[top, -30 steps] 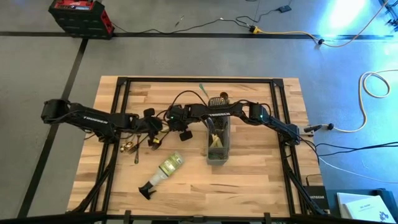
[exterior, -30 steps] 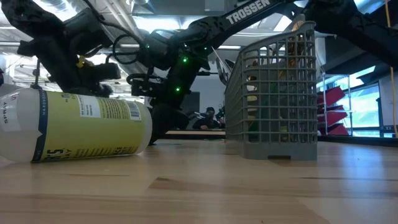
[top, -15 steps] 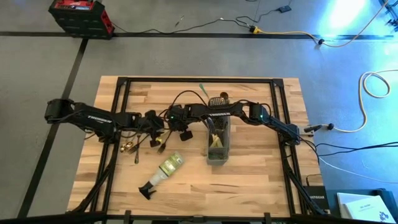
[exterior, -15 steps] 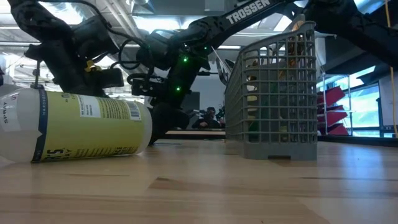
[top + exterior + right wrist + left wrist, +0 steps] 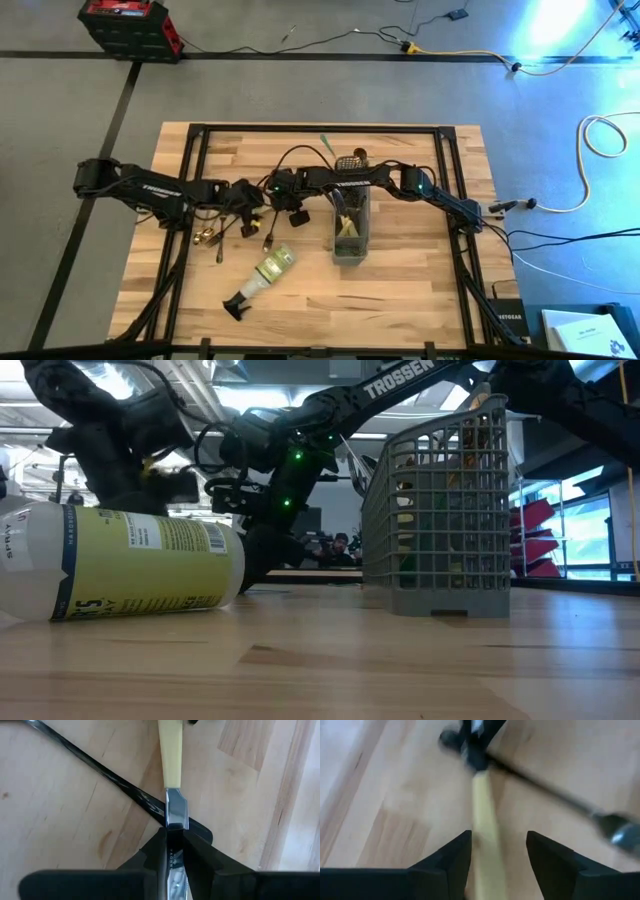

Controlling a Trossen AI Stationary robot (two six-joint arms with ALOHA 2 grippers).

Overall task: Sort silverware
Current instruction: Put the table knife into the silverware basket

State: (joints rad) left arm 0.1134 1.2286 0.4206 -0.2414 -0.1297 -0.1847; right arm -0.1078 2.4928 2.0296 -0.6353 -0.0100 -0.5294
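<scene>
The cream-handled piece is held in my right gripper by its steel part. My left gripper should therefore hold the cream handle while my right gripper moves over onto it.
A piece of silverware with a cream handle and a shiny steel shank runs between my two grippers at mid-table. My right gripper is shut on its steel part. My left gripper stands open with the cream handle between its fingers; whether a finger touches it, I cannot tell. A dark bronze piece lies slantwise on the wood below. Gold pieces lie left of the grippers. The grey mesh caddy holds more silverware. My right gripper pinches the steel shank just short of the cream handle between its two fingers. The fingers slant down from the table's right side and lie along the piece. The handle points away from them toward my left gripper, above the dark bronze piece.
A spray bottle lies on its side near the front, close to the low camera. A green-handled piece and a gold one lie behind the caddy. Bare wood shows at the front right.
My left gripper has rolled about its own axis and edged slightly toward the table's right, staying at the cream handle. My right gripper and the piece it holds have kept still.
</scene>
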